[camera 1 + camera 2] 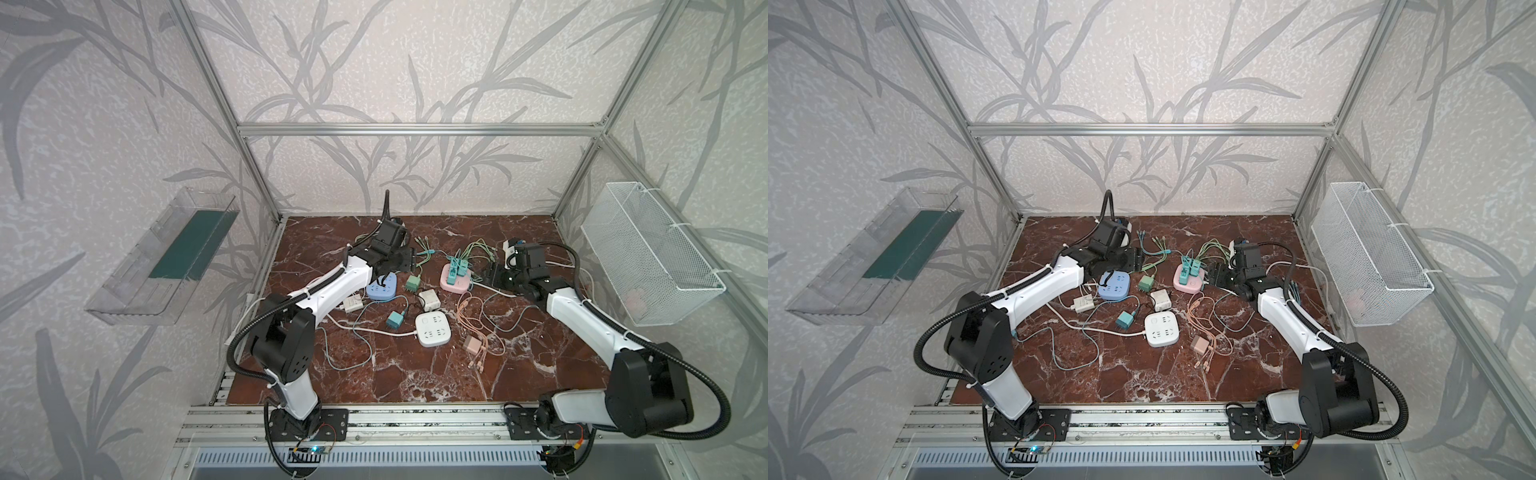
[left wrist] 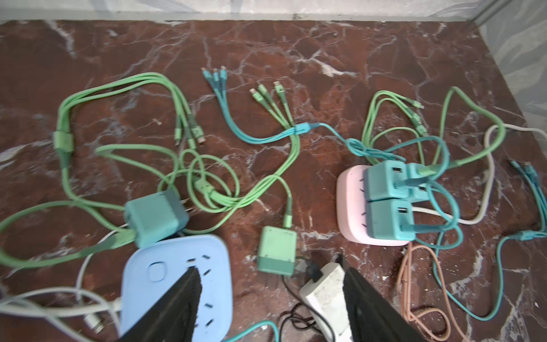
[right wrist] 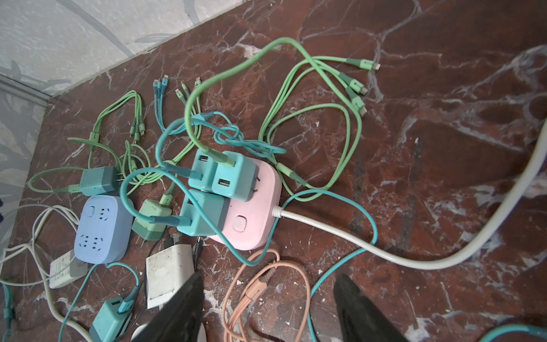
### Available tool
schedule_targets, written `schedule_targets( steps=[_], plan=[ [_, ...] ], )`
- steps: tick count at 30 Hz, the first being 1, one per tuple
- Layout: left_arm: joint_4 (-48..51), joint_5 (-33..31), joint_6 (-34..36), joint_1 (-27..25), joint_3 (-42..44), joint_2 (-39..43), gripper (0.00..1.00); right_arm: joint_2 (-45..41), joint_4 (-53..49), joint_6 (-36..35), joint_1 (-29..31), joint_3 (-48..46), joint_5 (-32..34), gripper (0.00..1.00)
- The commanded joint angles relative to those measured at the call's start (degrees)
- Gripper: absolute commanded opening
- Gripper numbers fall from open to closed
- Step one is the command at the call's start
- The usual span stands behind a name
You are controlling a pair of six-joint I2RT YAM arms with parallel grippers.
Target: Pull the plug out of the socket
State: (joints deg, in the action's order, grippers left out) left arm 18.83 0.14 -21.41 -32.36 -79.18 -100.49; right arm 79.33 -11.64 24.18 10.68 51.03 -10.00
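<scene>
The front teal plug is on the pink socket's side (image 1: 444, 277) that faces my left gripper, so next I reach over with my left gripper and pull this plug (image 1: 452, 278) off.
A pink socket (image 1: 455, 284) (image 3: 254, 213) lies at the back right of the marble table, with three teal plugs (image 1: 457, 266) (image 2: 384, 185) (image 3: 233, 174) pushed into its top. My right gripper (image 1: 492, 274) (image 3: 269, 281) hovers just right of it, open, over a coil of pink cable, touching nothing. My left gripper (image 1: 405, 262) (image 2: 272, 296) is open too. It hangs between a blue socket (image 1: 382, 289) (image 2: 177, 281) with no plugs in it and a loose white adapter (image 2: 325, 290).
A green plug (image 1: 412, 284), a teal plug (image 1: 395, 320), a pink plug (image 1: 471, 344) and a white socket (image 1: 433, 330) lie loose among tangled cables. Another teal plug (image 2: 157, 217) rests behind the blue socket. A wire basket (image 1: 648, 249) hangs on the right wall and a clear tray (image 1: 166, 257) on the left wall.
</scene>
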Motion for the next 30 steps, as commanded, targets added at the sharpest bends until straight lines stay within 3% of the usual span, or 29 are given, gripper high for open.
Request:
schedule_targets(
  steps=[1, 8, 16, 30],
  plan=[
    [-3.2, 0.1, 0.8, -2.8, -2.1, -3.4, 0.75, 2.9, 1.5, 0.5, -1.4, -0.6, -4.1, 0.66],
    [-3.2, 1.4, 0.6, -7.6, -7.4, -9.7, 0.74, 10.5, 6.7, 2.2, -4.4, -0.3, -10.7, 0.61],
    [-4.4, 0.2, -0.7, -11.4, -7.7, -12.2, 0.73, 20.3, 7.4, 0.9, -4.5, 5.2, -14.6, 0.57],
    [1.1, -0.7, -2.7, -12.3, -14.8, -19.9, 0.69, 26.7, 10.9, 2.5, -4.4, 8.7, -20.1, 0.53]
  ],
)
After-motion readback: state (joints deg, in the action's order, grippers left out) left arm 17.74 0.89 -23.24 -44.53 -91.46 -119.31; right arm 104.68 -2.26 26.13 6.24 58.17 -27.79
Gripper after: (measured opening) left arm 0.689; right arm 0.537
